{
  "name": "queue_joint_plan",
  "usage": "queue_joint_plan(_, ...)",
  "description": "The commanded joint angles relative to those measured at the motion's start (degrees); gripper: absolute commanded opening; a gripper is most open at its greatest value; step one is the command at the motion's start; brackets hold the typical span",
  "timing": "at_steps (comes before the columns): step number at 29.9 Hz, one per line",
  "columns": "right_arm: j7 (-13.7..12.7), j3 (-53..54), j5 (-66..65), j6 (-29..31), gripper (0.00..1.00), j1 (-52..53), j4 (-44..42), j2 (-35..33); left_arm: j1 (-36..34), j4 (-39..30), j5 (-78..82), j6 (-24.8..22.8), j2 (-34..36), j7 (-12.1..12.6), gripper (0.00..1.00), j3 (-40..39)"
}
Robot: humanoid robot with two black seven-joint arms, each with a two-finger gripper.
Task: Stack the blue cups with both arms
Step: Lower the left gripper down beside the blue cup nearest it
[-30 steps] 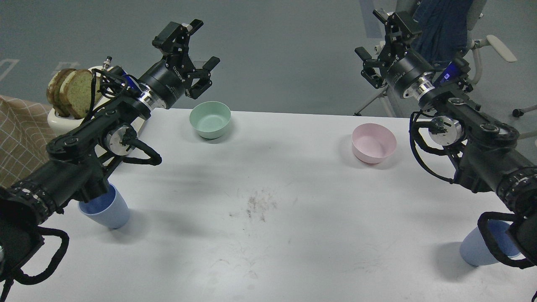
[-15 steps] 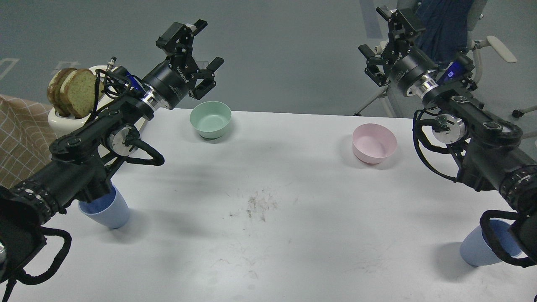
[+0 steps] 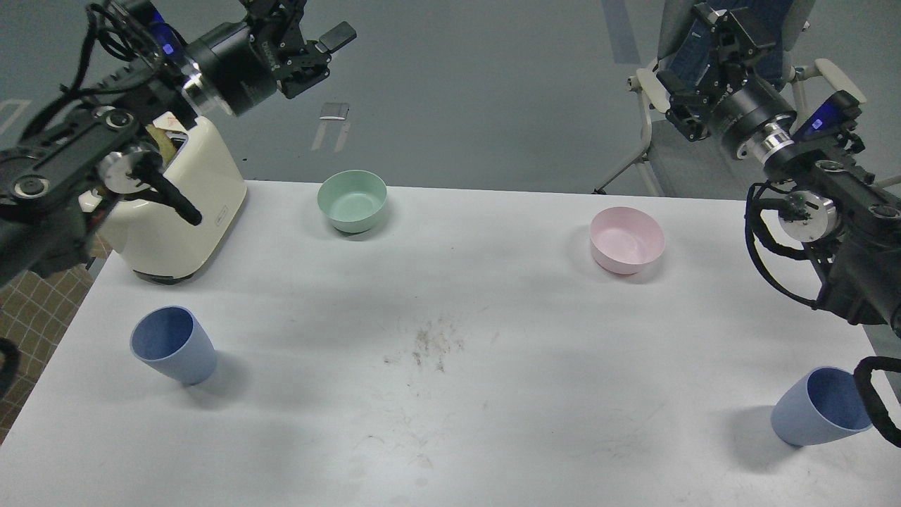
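Note:
The blue cups get narrower from rim to base (image 3: 787, 425), so I expect the lifted blue cup (image 3: 819, 407) to slide into the opening of the other cup when the robot lowers it.
Two blue cups stand upright on the white table (image 3: 450, 436). The left blue cup (image 3: 172, 345) is near the front left, tilted slightly in this view. The right blue cup (image 3: 816, 408) is at the front right edge, with a black cable loop just over its right rim. My left gripper (image 3: 310, 21) is high at the top left, above the toaster, far from the left cup, open and empty; its upper finger is cut off by the frame's top. My right gripper (image 3: 686, 53) is high at the back right, beyond the table, open and empty.
A cream toaster (image 3: 169, 218) stands at the back left, partly behind my left arm. A mint-green bowl (image 3: 352, 201) sits at the back centre-left and a pink bowl (image 3: 626, 239) at the back right. A chair (image 3: 658, 158) stands behind the table on the right.
Both arms have swung outward, and the left one has risen. The left arm no longer covers the left cup and now shows the toaster body. The right arm uncovers most of the right cup. The cups have not moved.

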Motion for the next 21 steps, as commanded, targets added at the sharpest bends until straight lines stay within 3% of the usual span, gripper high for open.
queue_joint_plan(1, 0.00, 0.00, -0.01, 0.00, 1.00, -0.49, 1.18, -1.82, 1.34, -12.49, 13.93, 0.04, 12.67, -1.07, 0.98, 0.14)
queue_joint_plan(2, 0.00, 0.00, -0.01, 0.00, 1.00, -1.18, 1.88, -2.26, 2.74, -16.28, 17.55, 0.04, 17.68, -2.45, 0.98, 0.05)
queue_joint_plan(4, 0.00, 0.00, -0.01, 0.00, 1.00, -1.54, 2.59, -2.79, 4.67, -21.03, 22.30, 0.04, 25.23, -2.45, 0.98, 0.23)
queue_joint_plan(9, 0.00, 0.00, -0.01, 0.00, 1.00, -2.24, 3.03, -3.32, 8.55, -27.48, 30.41, 0.04, 38.19, -2.45, 0.98, 3.82)
queue_joint_plan(10, 0.00, 0.00, -0.01, 0.00, 1.00, -2.42, 3.12, -3.32, 8.64, -27.74, 32.24, 1.91, 40.64, -2.45, 0.98, 6.79)
queue_joint_plan(12, 0.00, 0.00, -0.01, 0.00, 1.00, -2.59, 3.12, -3.32, 8.73, -27.66, 34.44, 4.82, 42.15, -2.45, 0.98, 10.67)
queue_joint_plan(16, 0.00, 0.00, -0.01, 0.00, 1.00, -2.68, 3.29, -3.32, 8.73, -26.52, 40.87, 15.62, 42.86, -2.45, 0.98, 22.96)
queue_joint_plan(21, 0.00, 0.00, -0.10, 0.00, 1.00, -2.95, 3.47, -2.97, 8.82, -24.85, 41.13, 18.63, 40.94, -2.45, 0.98, 28.34)
